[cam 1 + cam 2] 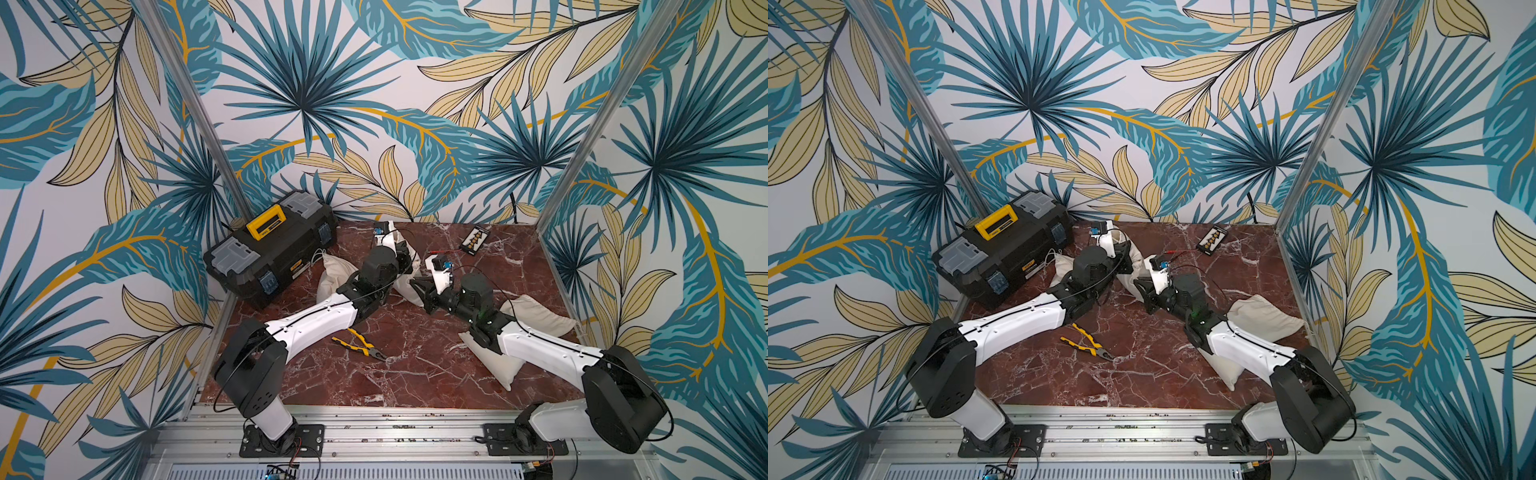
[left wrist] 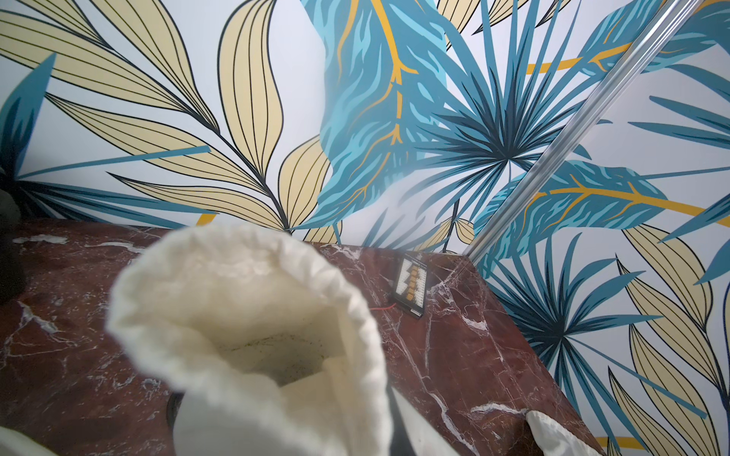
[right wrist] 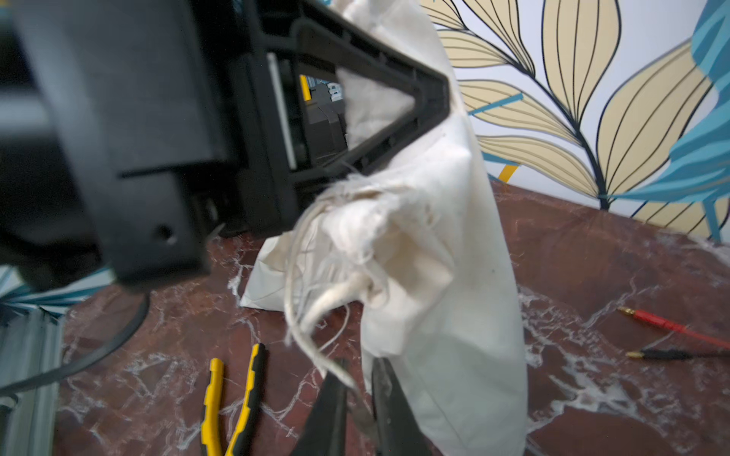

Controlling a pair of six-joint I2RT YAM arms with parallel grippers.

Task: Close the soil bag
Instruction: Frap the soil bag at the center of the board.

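Note:
The soil bag's gaping rim (image 2: 228,239) is pinned by my left gripper, which should open and go to the neck (image 3: 365,277) beside the drawstring while my right gripper tightens it.
The soil bag (image 1: 401,286) is a cream cloth sack standing upright at the middle of the table in both top views. Its mouth (image 2: 253,316) gapes open in the left wrist view. My left gripper (image 1: 404,254) is shut on the bag's top rim, with one black finger (image 2: 396,422) showing beside the cloth. From the gathered, frayed neck hangs the drawstring (image 3: 328,304). My right gripper (image 3: 357,398) is low beside the bag and closing on that drawstring. The cord runs between its two dark fingers (image 3: 328,414).
A black and yellow toolbox (image 1: 274,249) stands at the back left. Yellow pliers (image 1: 359,343) lie at the centre front. Other cream bags (image 1: 494,365) lie at the left (image 1: 332,274), the right (image 1: 536,318) and under the right arm. A black card (image 1: 475,240) and a red lead (image 3: 671,325) lie at the back.

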